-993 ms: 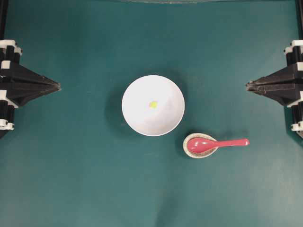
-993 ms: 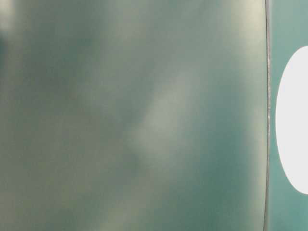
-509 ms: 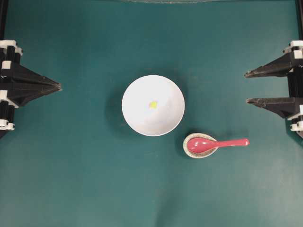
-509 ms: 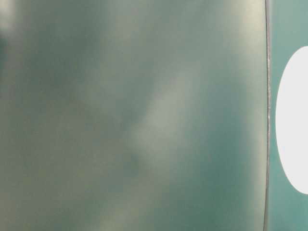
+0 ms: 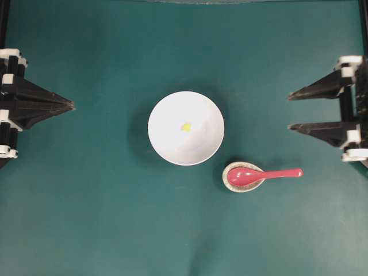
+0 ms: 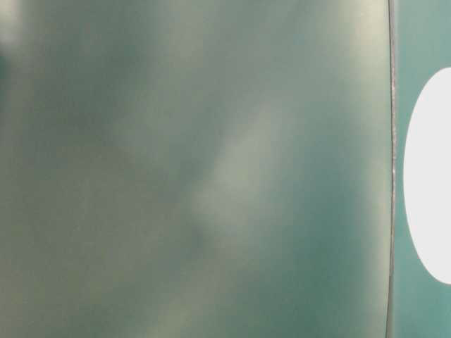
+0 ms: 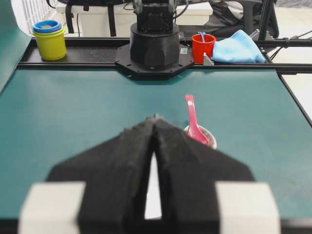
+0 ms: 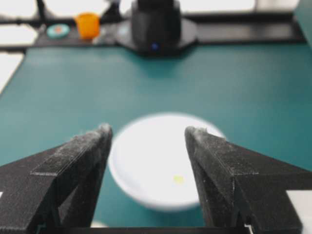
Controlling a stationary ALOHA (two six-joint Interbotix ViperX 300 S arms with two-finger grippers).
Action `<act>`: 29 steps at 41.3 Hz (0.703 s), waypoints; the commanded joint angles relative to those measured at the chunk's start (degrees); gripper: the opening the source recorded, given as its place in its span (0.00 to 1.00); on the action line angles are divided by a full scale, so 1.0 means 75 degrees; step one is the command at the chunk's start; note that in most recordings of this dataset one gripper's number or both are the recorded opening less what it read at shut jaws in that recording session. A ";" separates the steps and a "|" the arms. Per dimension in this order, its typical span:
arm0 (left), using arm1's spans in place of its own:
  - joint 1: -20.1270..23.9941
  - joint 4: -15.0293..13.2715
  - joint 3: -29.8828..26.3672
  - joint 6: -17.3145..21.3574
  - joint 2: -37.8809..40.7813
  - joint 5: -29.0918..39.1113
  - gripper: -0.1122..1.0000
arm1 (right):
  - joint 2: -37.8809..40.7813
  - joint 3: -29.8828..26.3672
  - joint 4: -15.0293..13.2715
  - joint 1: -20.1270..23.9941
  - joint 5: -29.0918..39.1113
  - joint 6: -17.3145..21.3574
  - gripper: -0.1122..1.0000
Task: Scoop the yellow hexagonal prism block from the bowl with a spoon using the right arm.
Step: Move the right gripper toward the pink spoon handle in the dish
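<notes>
The yellow block [image 5: 186, 127] should slide toward the bowl's side before it climbs in when the robot pushes the spoon, because the bowl's open white bottom [image 5: 198, 137] is all around the block.
The white bowl [image 5: 186, 128] sits mid-table with the tiny yellow block [image 5: 186, 127] inside; both show blurred in the right wrist view, bowl [image 8: 161, 161] and block [image 8: 178, 179]. The red-pink spoon [image 5: 261, 175] lies with its scoop in a small speckled rest [image 5: 243, 176], handle pointing right; it also shows in the left wrist view [image 7: 193, 122]. My right gripper [image 5: 289, 111] is open and empty at the right edge, above the spoon's handle end in the overhead view. My left gripper [image 5: 72, 105] is shut and empty at the left edge.
The table-level view is a blurred green surface with a piece of the white bowl [image 6: 430, 176] at its right edge. Behind the table, the left wrist view shows stacked cups [image 7: 49, 39], a red cup [image 7: 203, 47] and a blue cloth [image 7: 241, 47].
My right gripper has opened from shut, and its fingers have moved a little to the left, toward the table's middle. The left gripper, bowl and spoon have not moved.
</notes>
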 commanded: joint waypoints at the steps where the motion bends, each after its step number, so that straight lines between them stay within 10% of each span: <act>1: 0.0012 0.0023 -0.0211 0.0012 0.0023 -0.0035 0.12 | 0.0398 0.0199 0.0094 0.0035 -0.0586 0.0012 0.67; 29: 0.0012 0.0070 -0.0199 0.0023 0.0000 0.0223 0.12 | 0.4219 0.2180 0.1957 0.2742 -0.6410 0.0117 0.67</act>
